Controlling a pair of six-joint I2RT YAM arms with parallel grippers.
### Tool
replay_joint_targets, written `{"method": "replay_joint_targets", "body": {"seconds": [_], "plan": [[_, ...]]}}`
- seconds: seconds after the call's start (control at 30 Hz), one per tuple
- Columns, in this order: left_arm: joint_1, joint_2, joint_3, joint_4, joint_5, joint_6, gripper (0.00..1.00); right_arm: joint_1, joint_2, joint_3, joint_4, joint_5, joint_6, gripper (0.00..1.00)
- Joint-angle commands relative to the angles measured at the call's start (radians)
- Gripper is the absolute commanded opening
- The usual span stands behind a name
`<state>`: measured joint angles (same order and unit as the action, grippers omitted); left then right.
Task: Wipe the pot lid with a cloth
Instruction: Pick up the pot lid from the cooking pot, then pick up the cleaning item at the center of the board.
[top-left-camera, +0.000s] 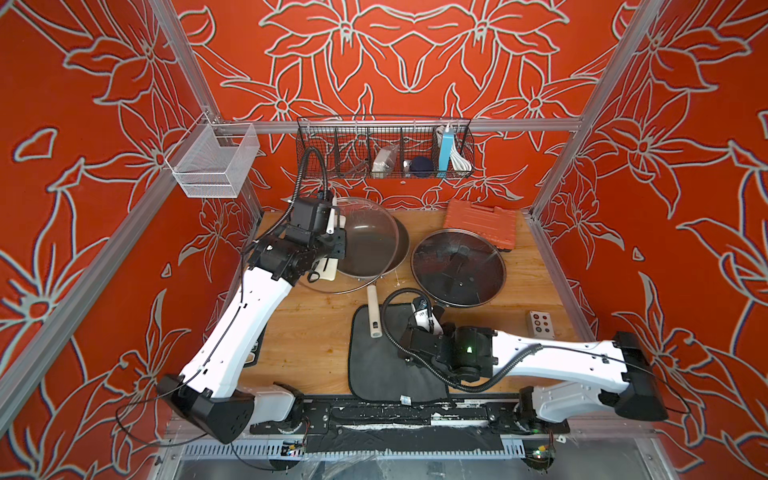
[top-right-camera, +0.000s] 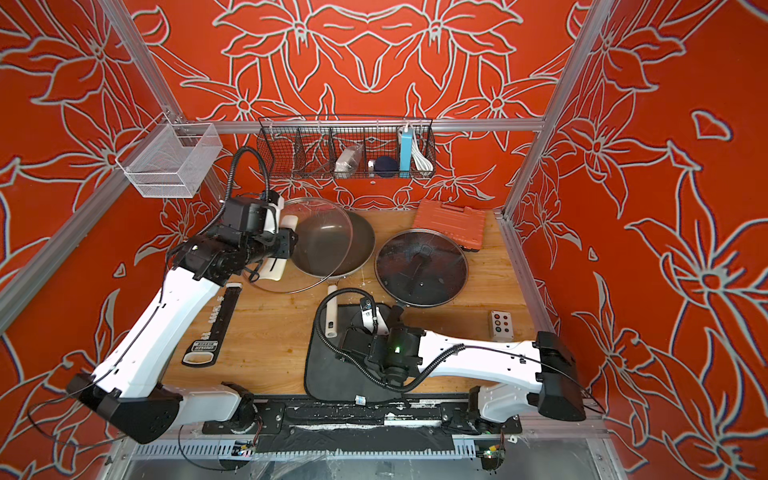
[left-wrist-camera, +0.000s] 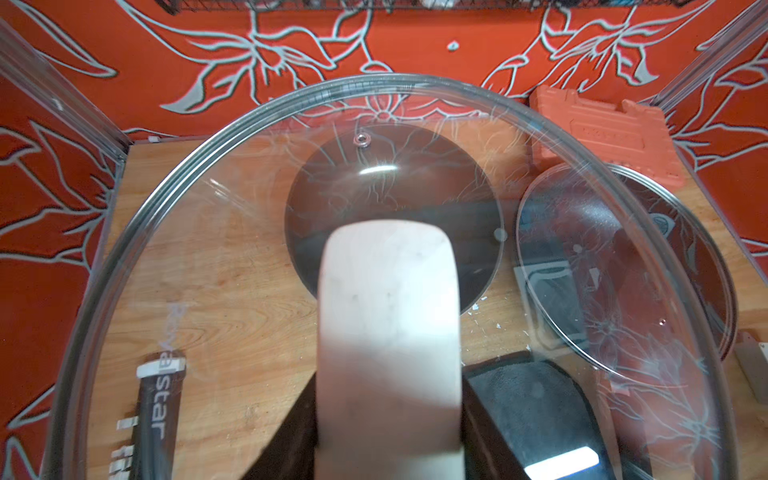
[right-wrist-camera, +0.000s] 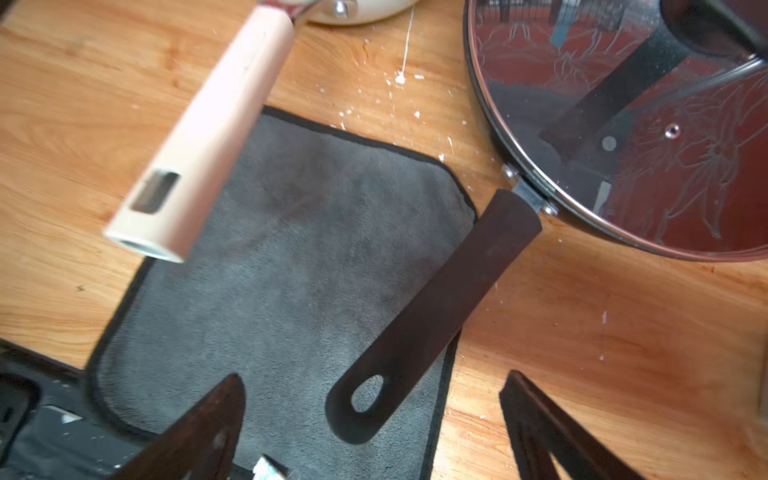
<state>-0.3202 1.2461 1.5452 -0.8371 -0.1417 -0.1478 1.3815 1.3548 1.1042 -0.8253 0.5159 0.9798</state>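
Note:
My left gripper needs to turn the pot lid upright before my right gripper brings the cloth, because the pot lid's glass bottom side (top-left-camera: 369, 240) faces down over the cream frying pan.
My left gripper (top-left-camera: 331, 245) (top-right-camera: 277, 245) is shut on the cream-white bar handle (left-wrist-camera: 388, 332) of the pot lid (top-left-camera: 365, 232) (top-right-camera: 320, 237). The lid is lifted and held nearly level at the back left, over a cream frying pan. Dark fingers (left-wrist-camera: 297, 419) flank the handle in the left wrist view, and the clear glass (left-wrist-camera: 232, 249) fills that view. The dark grey cloth (top-left-camera: 374, 365) (top-right-camera: 328, 374) (right-wrist-camera: 291, 270) lies flat at the front centre. My right gripper (right-wrist-camera: 374, 399) (top-left-camera: 430, 328) hangs open just above the cloth's right edge, with nothing between its fingers.
The frying pan's cream handle (top-left-camera: 374, 311) and a black pan's handle (right-wrist-camera: 436, 307) both lie over the cloth. The black pan with a black-handled glass lid (top-left-camera: 457, 268) sits right of centre. An orange case (top-left-camera: 480, 224), button box (top-left-camera: 541, 325), black strip (top-right-camera: 212, 328) and wall baskets (top-left-camera: 384, 151) surround.

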Motion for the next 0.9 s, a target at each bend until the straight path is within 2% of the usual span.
{"method": "replay_joint_targets", "body": {"seconds": [0.0,0.1,0.3,0.57,0.87], "plan": [[0.064,-0.168,-0.047,0.206,0.010,0.019,0.00,0.004,0.013,0.015,0.055,0.018,-0.011,0.98],[0.132,-0.299,-0.148,0.255,0.134,-0.004,0.00,-0.002,0.058,0.036,0.102,0.017,-0.027,0.98],[0.210,-0.481,-0.296,0.319,0.332,0.008,0.00,-0.022,0.166,0.072,0.180,-0.034,-0.026,0.98],[0.345,-0.546,-0.404,0.418,0.573,-0.086,0.00,-0.073,0.176,-0.010,0.256,-0.073,0.021,0.98],[0.386,-0.518,-0.493,0.615,0.765,-0.189,0.00,-0.138,0.058,-0.154,0.201,-0.083,0.105,0.97]]}}
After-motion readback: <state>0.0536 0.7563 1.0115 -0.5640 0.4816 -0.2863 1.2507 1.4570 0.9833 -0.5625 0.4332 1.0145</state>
